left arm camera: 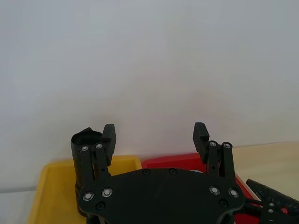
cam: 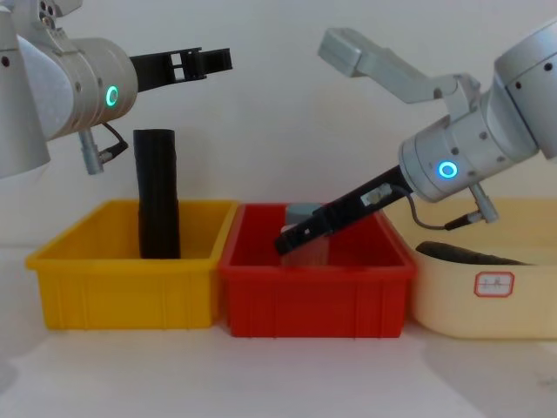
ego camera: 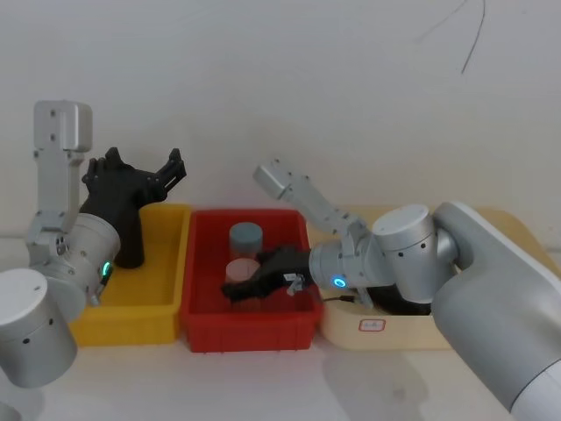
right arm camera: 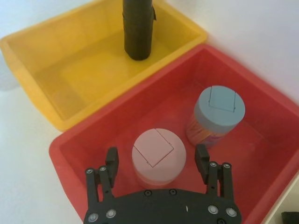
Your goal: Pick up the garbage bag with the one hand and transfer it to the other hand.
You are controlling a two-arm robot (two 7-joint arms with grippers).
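The square flap (right arm camera: 153,147) sits level in the jar's lid, so I expect the pink-lidded jar (cam: 310,253) to rise whole and stay closed when I lift and tilt it.
The garbage bag (cam: 158,196) is a black roll standing upright at the back of the yellow bin (cam: 122,287). It also appears as the roll (ego camera: 130,237), the roll (right arm camera: 138,28) and the roll (left arm camera: 84,140); no label shows on it. My left gripper (cam: 213,61), on the green-ringed arm, hangs open above and just past the roll's top, holding nothing. My right gripper (right arm camera: 157,156), on the blue-ringed arm, is open and reaches down into the red bin (cam: 313,300). Its fingers stand on either side of a pink-lidded jar (right arm camera: 156,144).
A second jar with a blue-grey lid (right arm camera: 219,107) stands in the red bin behind the pink one. To the right is a cream bin (cam: 487,296) with a dark object (cam: 470,254) lying in it. A white wall rises close behind the bins.
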